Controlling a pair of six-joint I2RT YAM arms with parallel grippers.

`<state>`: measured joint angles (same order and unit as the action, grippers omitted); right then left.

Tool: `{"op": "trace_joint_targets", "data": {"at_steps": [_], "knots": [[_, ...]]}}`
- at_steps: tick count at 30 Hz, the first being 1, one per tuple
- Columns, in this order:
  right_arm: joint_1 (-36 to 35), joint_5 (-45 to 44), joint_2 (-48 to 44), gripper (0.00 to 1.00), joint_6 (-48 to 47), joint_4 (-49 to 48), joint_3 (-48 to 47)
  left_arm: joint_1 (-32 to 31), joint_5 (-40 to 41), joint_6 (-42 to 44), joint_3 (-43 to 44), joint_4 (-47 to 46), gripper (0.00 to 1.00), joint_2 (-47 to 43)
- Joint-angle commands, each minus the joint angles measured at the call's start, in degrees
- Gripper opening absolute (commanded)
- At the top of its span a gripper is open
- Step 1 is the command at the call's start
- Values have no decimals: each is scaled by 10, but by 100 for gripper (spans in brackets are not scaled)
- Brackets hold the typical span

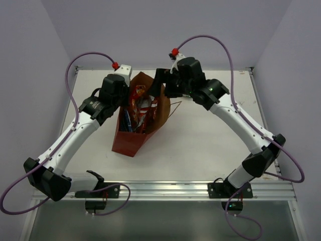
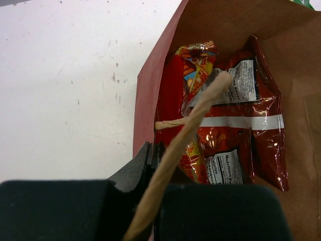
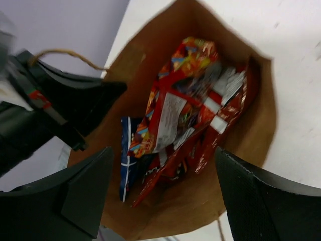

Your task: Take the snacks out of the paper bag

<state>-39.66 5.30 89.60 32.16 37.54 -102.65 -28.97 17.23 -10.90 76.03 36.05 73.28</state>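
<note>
The red packet's narrow end lies in line with the gap between my right gripper's fingers. The gripper should keep going down through the bag's opening until its fingers are on both sides of that end.
The reddish-brown paper bag stands in the middle of the table, its mouth open and tilted toward the back. Inside lie the snacks: red foil packets and a blue one against the tan lining. My left gripper is shut on the bag's left rim, and a twisted paper handle crosses in front of it. Red packets show just beyond. My right gripper hangs open over the bag's mouth, one finger on each side and nothing between them. It sits at the bag's far right rim.
The white table is walled on three sides, with a metal rail along its near edge. A second loop handle hangs out to the right of the bag. The left gripper's dark body shows at the bag's edge.
</note>
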Motion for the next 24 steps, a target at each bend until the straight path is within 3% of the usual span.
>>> {"op": "trace_joint_targets", "data": {"at_steps": [1, 5, 24], "knots": [[-30, -1, 40, 84, 64, 26, -5, -3, -12, 7, 11, -65, 0, -15], [-64, -7, 69, 81, 86, 28, -8, -3, -12, 4, 18, -63, 0, -18], [-67, 37, 111, 72, 156, -9, 95, -4, -19, -11, 48, -33, 0, -22]]}}
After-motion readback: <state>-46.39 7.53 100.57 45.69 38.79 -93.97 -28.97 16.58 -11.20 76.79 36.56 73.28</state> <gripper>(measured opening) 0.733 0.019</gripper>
